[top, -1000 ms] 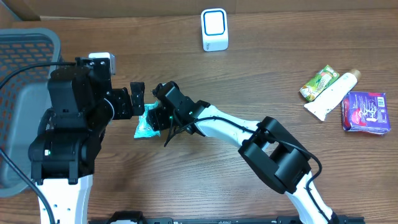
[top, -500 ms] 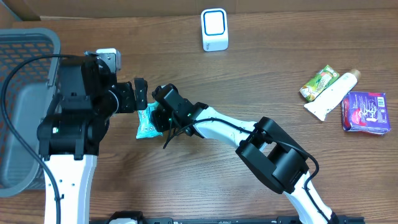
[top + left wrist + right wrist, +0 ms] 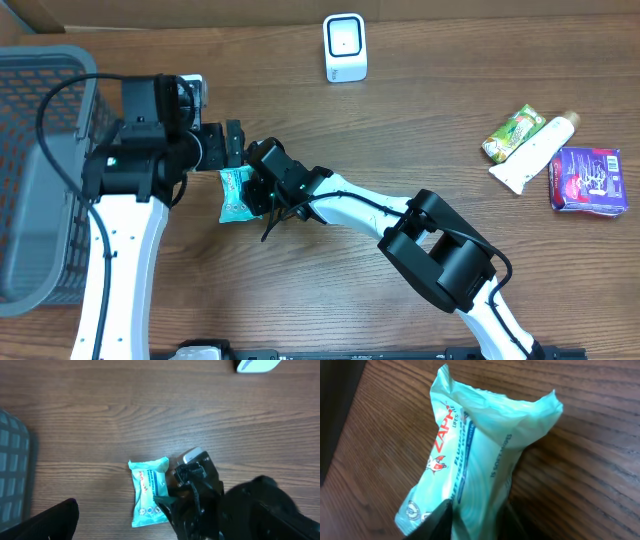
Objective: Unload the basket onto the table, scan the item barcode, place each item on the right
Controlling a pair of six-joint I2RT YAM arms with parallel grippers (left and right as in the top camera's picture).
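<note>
My left gripper is crowding my right gripper over the teal packet [image 3: 235,192], so it should move back toward the basket [image 3: 40,215] before my right gripper lifts the packet.
The item is a teal wipes packet [image 3: 234,196] lying on the wooden table, also plain in the left wrist view [image 3: 149,492] and filling the right wrist view [image 3: 475,455]. My right gripper [image 3: 256,190] has a finger on each side of the packet's lower end [image 3: 477,520] and pinches it so that the wrapper bulges. My left gripper [image 3: 230,146] hangs open just above and left of the packet, apart from it; two dark fingers [image 3: 52,521] show low in its own view. The white and blue scanner [image 3: 345,47] stands upright at the back. No barcode shows.
A grey mesh basket [image 3: 40,150] fills the left edge. At the far right lie a green packet [image 3: 515,132], a white tube [image 3: 535,152] and a purple packet [image 3: 588,180]. The right arm stretches across the table's middle.
My right gripper has closed on the packet. The left arm has come down lower, its gripper staying open.
</note>
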